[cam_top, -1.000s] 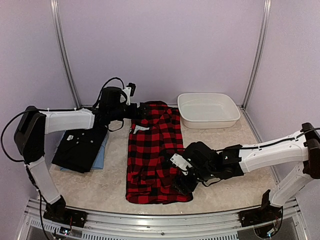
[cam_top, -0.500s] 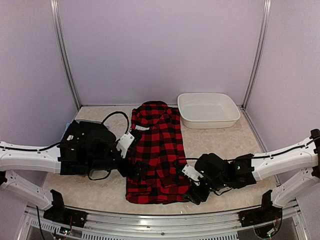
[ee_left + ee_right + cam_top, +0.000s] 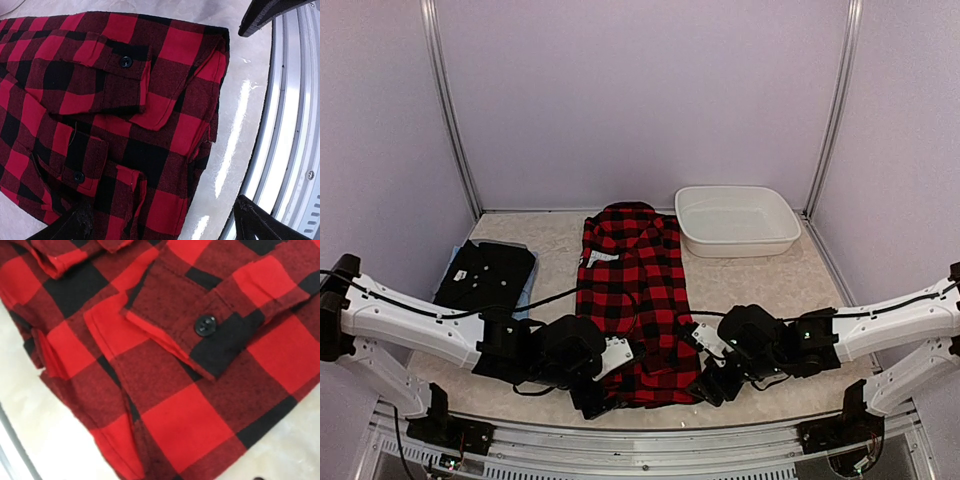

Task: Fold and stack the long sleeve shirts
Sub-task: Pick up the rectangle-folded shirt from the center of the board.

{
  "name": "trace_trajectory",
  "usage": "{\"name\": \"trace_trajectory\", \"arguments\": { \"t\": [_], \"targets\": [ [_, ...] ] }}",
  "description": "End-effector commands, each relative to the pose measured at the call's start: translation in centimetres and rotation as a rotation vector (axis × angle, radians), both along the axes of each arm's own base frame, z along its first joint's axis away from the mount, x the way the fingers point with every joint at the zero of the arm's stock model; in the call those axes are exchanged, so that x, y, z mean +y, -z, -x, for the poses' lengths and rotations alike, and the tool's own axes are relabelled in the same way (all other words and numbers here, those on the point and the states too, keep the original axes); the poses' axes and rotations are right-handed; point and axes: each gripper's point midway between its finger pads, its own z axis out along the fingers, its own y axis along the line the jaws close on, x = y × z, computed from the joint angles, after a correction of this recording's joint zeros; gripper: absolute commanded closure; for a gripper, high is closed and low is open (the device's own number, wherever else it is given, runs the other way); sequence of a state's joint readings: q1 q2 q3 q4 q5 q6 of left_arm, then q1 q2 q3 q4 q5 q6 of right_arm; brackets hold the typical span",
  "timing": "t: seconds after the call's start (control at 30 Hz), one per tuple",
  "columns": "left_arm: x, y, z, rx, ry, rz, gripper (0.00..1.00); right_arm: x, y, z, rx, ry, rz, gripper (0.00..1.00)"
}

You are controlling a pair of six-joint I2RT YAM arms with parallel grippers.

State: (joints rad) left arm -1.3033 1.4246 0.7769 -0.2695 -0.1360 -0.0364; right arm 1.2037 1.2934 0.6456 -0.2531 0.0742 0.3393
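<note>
My left gripper is over the hem too near the shirt's middle; it should back out to its own hem corner before pinching and folding.
The red-and-black checked flannel shirt lies flat down the middle of the table, collar at the back, sleeves folded in; their buttoned cuffs show in the left wrist view and the right wrist view. My left gripper is open at the shirt's near left hem corner, its fingertips spread wide over the hem and holding nothing. My right gripper is low at the near right hem corner; none of its fingers show over the cloth in its wrist view. The folded black shirt lies on a light blue one at the left.
The white rectangular basin stands at the back right. The metal rail runs along the near table edge, just beyond the hem. A black part shows at the top right of the left wrist view.
My left arm has swung from the shirt's collar at the back down to the near left hem corner. My right gripper has slid off the shirt's right side toward the near right corner.
</note>
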Motion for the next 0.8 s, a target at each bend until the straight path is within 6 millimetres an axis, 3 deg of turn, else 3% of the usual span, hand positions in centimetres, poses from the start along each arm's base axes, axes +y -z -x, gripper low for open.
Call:
{"name": "trace_trajectory", "arguments": {
  "t": [0.0, 0.17, 0.27, 0.43, 0.6, 0.77],
  "targets": [
    [-1.9, 0.3, 0.1, -0.060, 0.098, -0.041, 0.08, -0.5, -0.7, -0.8, 0.020, 0.051, -0.058, 0.25],
    [-4.0, 2.0, -0.1, -0.062, 0.157, -0.103, 0.12, -0.7, -0.5, -1.4, 0.048, 0.063, -0.083, 0.25],
    [-4.3, 2.8, -0.4, -0.075, 0.162, -0.135, 0.14, -0.5, 0.2, -1.0, 0.077, 0.053, -0.078, 0.25],
    [-2.0, 4.6, -0.4, -0.067, 0.148, -0.245, 0.12, -0.5, 1.4, 0.1, 0.116, 0.002, -0.066, 0.25],
    [0.7, 3.6, -0.2, -0.101, 0.186, -0.313, 0.08, 0.0, 1.5, 0.3, 0.139, 0.001, -0.077, 0.23],
    [2.7, 3.8, 0.3, -0.084, 0.214, -0.397, 0.09, -0.3, 2.4, -0.1, 0.162, 0.047, -0.031, 0.25]
  ]
}}
